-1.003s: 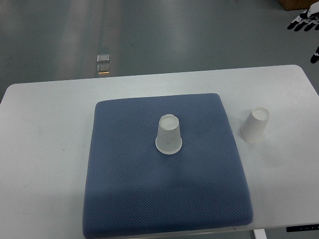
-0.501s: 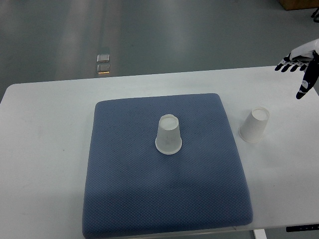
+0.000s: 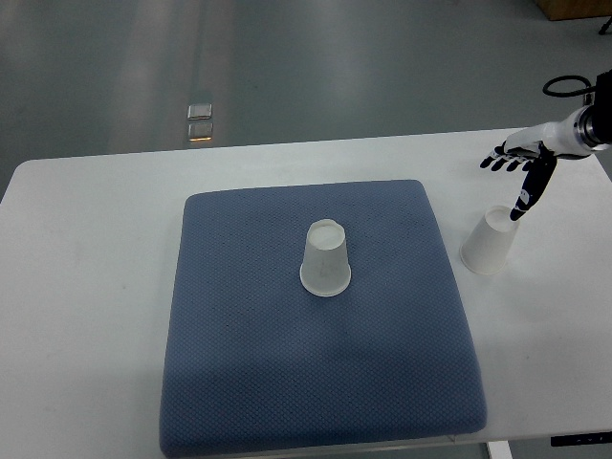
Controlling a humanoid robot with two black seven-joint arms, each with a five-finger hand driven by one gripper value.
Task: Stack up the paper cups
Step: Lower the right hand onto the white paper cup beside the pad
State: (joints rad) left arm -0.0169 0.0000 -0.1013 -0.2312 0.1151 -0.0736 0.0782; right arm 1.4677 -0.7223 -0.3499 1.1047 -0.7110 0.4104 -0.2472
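The cup on the blue mat (image 3: 326,257) gets narrower toward its top. So the cup (image 3: 490,241) beside the mat will slip far down over that shape when I lower it.
One white paper cup (image 3: 326,258) stands upside down near the middle of the blue mat (image 3: 249,363). A second upside-down white cup (image 3: 490,241) sits on the white table (image 3: 86,249) just right of the mat. My right hand (image 3: 519,172) reaches in from the right edge, hovering just above and behind that second cup, fingers spread and holding nothing. The thumb tip hangs close to the cup's top. No left arm shows.
The table's far edge and right edge run close to the hand. On the grey floor behind the table lies a small shiny plate (image 3: 199,122). A brown box corner (image 3: 574,8) shows at the top right.
My right hand has come down and leftward from the top right corner to a spot just above the right cup. Both cups stay where they were.
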